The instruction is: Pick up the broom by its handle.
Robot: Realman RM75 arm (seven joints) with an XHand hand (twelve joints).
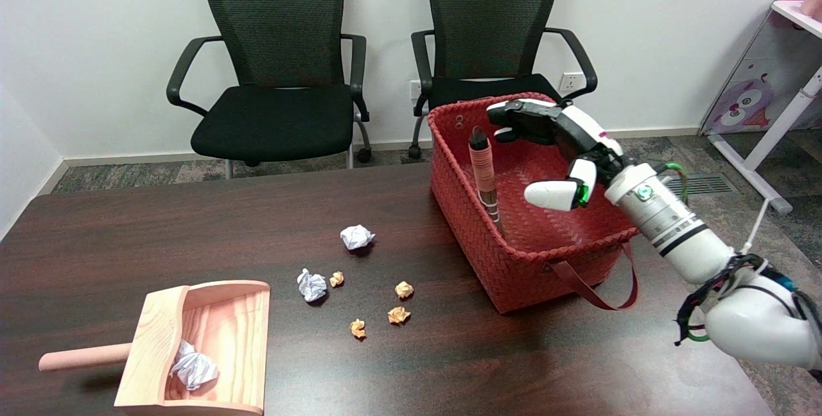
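The broom's bound neck (489, 201) goes down behind the basket's side. The long, flared bristles should come up and out freely when I lift the broom's handle (482, 165).
The broom (483, 172) stands nearly upright inside the red woven basket (472, 236), leaning on its left wall. Its pink handle with a dark tip points up; the lower end is hidden in the basket. My right hand (552, 146) hovers over the basket's middle, just right of the handle. Its fingers are spread, the thumb low and the other fingers (514, 122) high, with a gap to the handle. It holds nothing.
Several crumpled paper balls (357, 236) lie on the dark table (192, 236) left of the basket. A wooden dustpan (199, 345) with paper in it sits at the front left. Two black chairs (282, 82) stand behind the table. A basket strap (594, 287) hangs at the front.
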